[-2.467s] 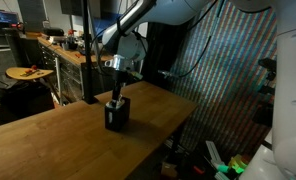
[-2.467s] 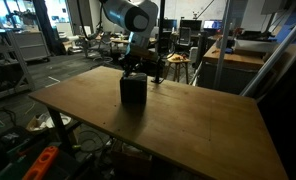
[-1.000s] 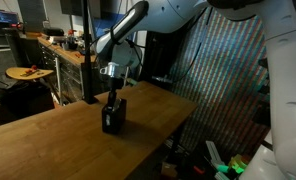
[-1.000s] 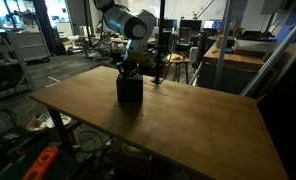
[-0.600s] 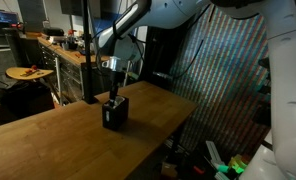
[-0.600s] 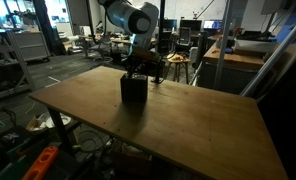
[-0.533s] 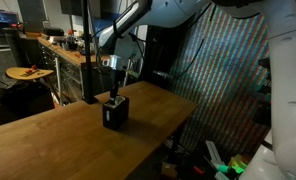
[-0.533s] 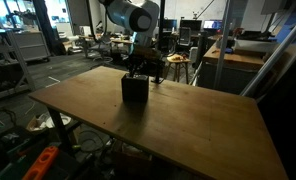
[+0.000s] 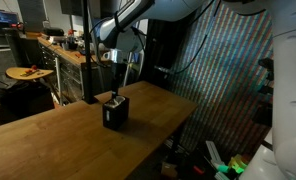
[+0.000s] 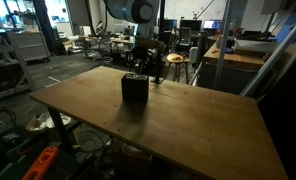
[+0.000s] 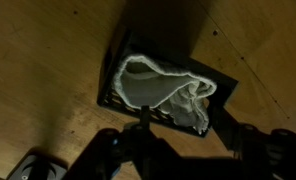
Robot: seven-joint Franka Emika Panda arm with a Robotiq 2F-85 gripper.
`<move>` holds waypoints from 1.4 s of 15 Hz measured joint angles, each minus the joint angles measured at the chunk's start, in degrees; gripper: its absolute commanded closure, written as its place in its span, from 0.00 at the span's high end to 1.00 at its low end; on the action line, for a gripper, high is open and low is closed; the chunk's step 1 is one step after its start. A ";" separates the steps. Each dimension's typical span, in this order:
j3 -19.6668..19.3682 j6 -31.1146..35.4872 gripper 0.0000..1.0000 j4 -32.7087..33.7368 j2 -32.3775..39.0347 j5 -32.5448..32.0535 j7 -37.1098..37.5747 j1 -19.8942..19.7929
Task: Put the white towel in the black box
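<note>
One fold of the white towel [image 11: 199, 117] hangs over the black box's rim. Next, my gripper goes down into the box opening [image 11: 162, 88] and pushes the towel further in.
The black box [image 9: 115, 113] stands upright on the wooden table [image 9: 48, 140], also seen in an exterior view as the box [image 10: 135, 88]. The white towel [image 11: 163, 88] lies crumpled inside the box [image 11: 112, 75], one fold drooping over its rim; a bit of the towel [image 9: 114, 100] shows at the box top. My gripper [image 9: 116, 76] hangs straight above the box, clear of it. In the wrist view my gripper [image 11: 191, 132] is open, its dark fingers [image 11: 143, 125] spread apart with nothing between them.
A workbench [image 9: 50, 46] with clutter stands behind the table. A shimmering curtain [image 9: 223, 80] hangs along one side, close to the table edge. Desks and a stool [image 10: 175, 62] crowd the background. Bare wood [image 10: 188, 120] surrounds the box.
My gripper was down in the box and shut; it has opened, let go of the towel and risen above the box. The towel stays inside.
</note>
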 measured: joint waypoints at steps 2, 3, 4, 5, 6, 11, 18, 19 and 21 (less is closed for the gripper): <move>-0.02 -0.32 0.28 0.03 -0.05 -0.90 2.02 0.19; -0.05 -0.58 0.18 0.03 -0.05 -1.27 3.82 0.31; -0.06 -0.78 0.12 0.03 -0.05 -1.39 5.88 0.45; -0.07 -0.87 0.03 0.03 -0.05 -1.41 8.13 0.59; -0.08 -0.94 0.00 0.03 -0.05 -1.41 10.30 0.76; -0.07 -1.01 0.00 0.01 -0.05 -2.18 17.04 1.48; -0.22 -1.03 0.00 -0.06 0.24 -5.69 18.49 1.52; -0.23 -1.02 0.00 -0.06 0.39 -5.71 18.49 1.52; -0.22 -0.96 0.00 -0.05 0.85 -5.71 18.49 1.52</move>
